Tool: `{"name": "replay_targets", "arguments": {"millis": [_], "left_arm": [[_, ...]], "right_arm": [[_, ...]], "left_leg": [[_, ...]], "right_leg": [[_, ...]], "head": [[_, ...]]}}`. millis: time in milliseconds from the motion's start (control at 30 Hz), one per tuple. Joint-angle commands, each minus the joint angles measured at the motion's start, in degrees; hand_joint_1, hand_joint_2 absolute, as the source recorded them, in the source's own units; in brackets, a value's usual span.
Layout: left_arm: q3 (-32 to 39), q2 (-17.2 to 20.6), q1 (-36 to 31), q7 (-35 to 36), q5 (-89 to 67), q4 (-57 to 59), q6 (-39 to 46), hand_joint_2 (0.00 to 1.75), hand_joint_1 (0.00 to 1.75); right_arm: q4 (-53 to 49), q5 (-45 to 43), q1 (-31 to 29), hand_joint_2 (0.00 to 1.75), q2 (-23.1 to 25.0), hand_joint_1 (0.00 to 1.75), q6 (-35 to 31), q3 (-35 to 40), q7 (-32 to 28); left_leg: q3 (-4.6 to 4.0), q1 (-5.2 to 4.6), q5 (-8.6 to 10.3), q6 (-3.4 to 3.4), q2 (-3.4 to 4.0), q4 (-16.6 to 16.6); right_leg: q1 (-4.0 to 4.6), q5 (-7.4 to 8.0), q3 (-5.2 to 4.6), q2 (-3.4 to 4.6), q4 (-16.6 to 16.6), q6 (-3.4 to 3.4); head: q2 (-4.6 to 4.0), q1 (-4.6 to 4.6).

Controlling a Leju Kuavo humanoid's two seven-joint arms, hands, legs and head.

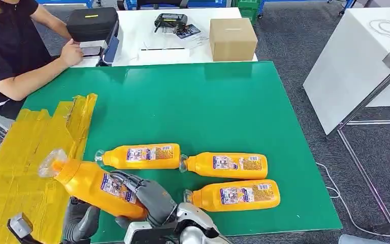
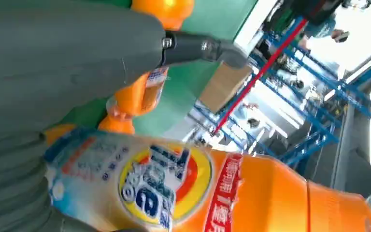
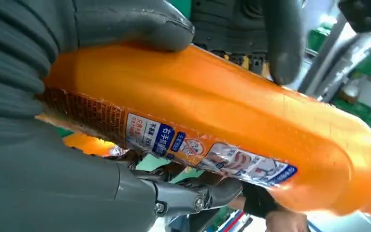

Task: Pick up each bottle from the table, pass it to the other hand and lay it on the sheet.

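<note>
The Tide label (image 2: 164,181) is turned toward the robot's left gripper, so the orange bottle (image 1: 99,189) will have that label facing up when the robot flips it over onto the sheet.
My right hand (image 1: 150,195) (image 3: 53,183) grips an orange bottle (image 1: 94,184) (image 2: 251,193) (image 3: 222,106) by its lower body, lifted over the table's near left corner, clear cap pointing at the yellow sheet (image 1: 25,162). My left hand (image 1: 81,219) (image 2: 53,63) sits just beneath that bottle, thumb spread away from it; its fingers are hidden behind the bottle. Three more orange bottles lie flat on the green mat (image 1: 208,107): one (image 1: 139,156) in the middle, one (image 1: 226,165) to its right, one (image 1: 236,194) nearest the front edge.
A person (image 1: 10,46) sits at the far left corner, hand by a black case (image 1: 91,23). A cardboard box (image 1: 232,38) stands on the white table behind. Another white table (image 1: 355,61) stands to the right. The mat's far half is bare.
</note>
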Motion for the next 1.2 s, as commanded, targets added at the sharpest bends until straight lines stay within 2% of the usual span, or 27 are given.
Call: {"name": "replay_targets", "arguments": {"millis": [33, 367, 867, 900, 933, 1200], "left_arm": [[-2.4, 0.1, -2.0, 0.2, -1.0, 2.0, 0.6, 1.75, 0.0], [-5.3, 1.2, -1.4, -1.1, -3.9, 1.2, 2.0, 1.75, 0.0], [-6.6, 1.9, -0.9, -2.9, -6.5, 0.5, 2.3, 1.75, 0.0], [-6.8, 1.8, -1.0, -3.1, -6.4, 0.5, 2.4, 1.75, 0.1], [-7.0, 1.9, -1.0, -3.7, -6.7, 0.3, 2.3, 1.75, 1.75], [-3.8, 2.7, 0.4, -5.4, -5.7, -0.2, -0.3, 1.75, 1.75]], "right_arm": [[16.5, 2.0, -2.1, 1.75, 3.5, 1.75, -0.6, 6.2, 0.2], [20.8, 2.5, -3.0, 1.75, 4.7, 1.75, -1.0, 6.9, 0.0], [21.1, 2.6, -3.2, 1.75, 4.8, 1.75, -1.1, 6.8, -0.2], [21.0, 2.6, -3.1, 1.75, 4.8, 1.75, -1.1, 6.8, -0.2], [21.0, 2.6, -3.1, 1.75, 4.8, 1.75, -1.1, 6.8, -0.2], [21.7, 1.0, -5.0, 1.75, 5.8, 1.75, -1.2, 9.8, 0.6]], "left_leg": [[0.16, 0.02, 0.0, -0.01, -0.04, -0.1], [0.16, 0.06, -0.03, -0.02, -0.05, -0.1], [0.05, 0.02, -0.01, -0.01, -0.05, 0.0], [0.1, 0.06, -0.03, -0.02, -0.06, 0.0], [0.05, 0.04, -0.01, -0.01, -0.07, 0.0], [0.09, 0.07, -0.05, -0.03, 0.09, 0.0]], "right_leg": [[0.04, -0.02, 0.19, -0.08, -0.1, -0.07], [0.08, -0.04, 0.23, -0.11, -0.1, -0.12], [0.03, -0.03, 0.08, -0.09, -0.1, -0.07], [0.08, -0.05, 0.16, -0.12, -0.1, -0.11], [0.05, -0.03, 0.1, -0.11, -0.1, -0.08], [0.09, -0.03, 0.1, 0.03, 0.0, -0.11]], "head": [[0.0, -0.02], [0.0, -0.02], [0.0, 0.0], [0.0, 0.0], [0.0, 0.0], [0.0, 0.0]]}}
